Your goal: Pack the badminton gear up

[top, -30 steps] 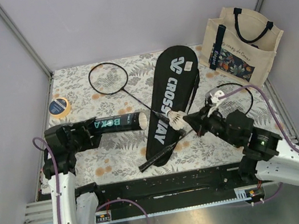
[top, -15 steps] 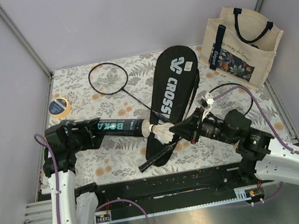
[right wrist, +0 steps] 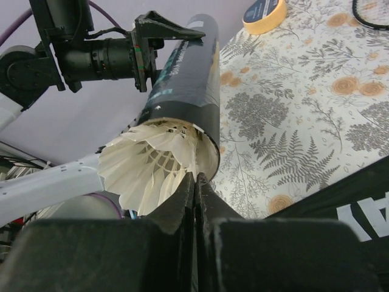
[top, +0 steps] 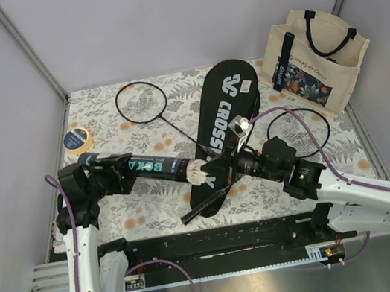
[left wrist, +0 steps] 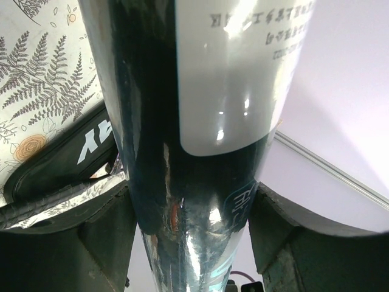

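Observation:
The white shuttlecock is in the black tube's opening with its cork first. My right gripper should keep pushing until the shuttlecock's feather edge is inside, then let go.
My left gripper is shut on the black tube with teal lettering and holds it level above the table, open end to the right; the tube fills the left wrist view. My right gripper is shut on the feather edge of a white shuttlecock, its cork end at the tube's mouth. The shuttlecock shows partly inside the mouth. The black "CROSSWAY" bag lies in the middle. One racket lies at the back left. A second racket lies across the bag.
A cream tote bag with dark handles stands at the back right. A yellow-rimmed tape roll lies at the left, also in the right wrist view. Purple cables run along both arms.
My right gripper has carried the shuttlecock left to the tube's open end. My left gripper has swung the tube's mouth a little to the front to meet it.

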`<action>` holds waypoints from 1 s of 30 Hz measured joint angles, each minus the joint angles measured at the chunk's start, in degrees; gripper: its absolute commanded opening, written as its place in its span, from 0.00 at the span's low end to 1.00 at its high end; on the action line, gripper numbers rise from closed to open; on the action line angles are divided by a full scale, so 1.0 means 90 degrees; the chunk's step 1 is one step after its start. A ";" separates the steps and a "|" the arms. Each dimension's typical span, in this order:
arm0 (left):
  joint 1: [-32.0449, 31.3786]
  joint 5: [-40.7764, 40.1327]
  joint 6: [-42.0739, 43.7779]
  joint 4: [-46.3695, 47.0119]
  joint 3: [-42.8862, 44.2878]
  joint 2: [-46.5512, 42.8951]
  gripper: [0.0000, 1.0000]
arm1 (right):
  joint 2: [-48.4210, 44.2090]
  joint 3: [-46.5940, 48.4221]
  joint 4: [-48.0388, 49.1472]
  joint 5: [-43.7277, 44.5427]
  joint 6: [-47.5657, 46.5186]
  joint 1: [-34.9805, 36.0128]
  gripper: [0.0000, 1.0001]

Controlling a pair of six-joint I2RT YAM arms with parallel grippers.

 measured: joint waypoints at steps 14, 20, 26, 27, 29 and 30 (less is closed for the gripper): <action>-0.0027 0.0017 -0.0036 0.0044 -0.0102 -0.0112 0.26 | 0.0848 0.0267 0.0427 0.0957 0.0168 0.0512 0.00; -0.0029 -0.0090 -0.0121 0.0073 -0.0102 -0.0168 0.26 | 0.1073 0.0435 0.0486 0.1433 0.0165 0.0670 0.00; -0.0034 -0.0158 -0.0168 0.0092 -0.0102 -0.0192 0.26 | 0.1260 0.0527 0.0512 0.1817 0.0160 0.0777 0.00; -0.0036 -0.0163 -0.0168 0.0092 -0.0102 -0.0192 0.26 | 0.1285 0.0527 0.0529 0.1865 0.0160 0.0789 0.00; -0.0049 -0.0189 -0.0170 0.0092 -0.0102 -0.0192 0.26 | 0.1331 0.0527 0.0551 0.1967 0.0163 0.0806 0.00; -0.0053 -0.0202 -0.0172 0.0092 -0.0102 -0.0192 0.26 | 0.1353 0.0529 0.0554 0.2011 0.0163 0.0816 0.00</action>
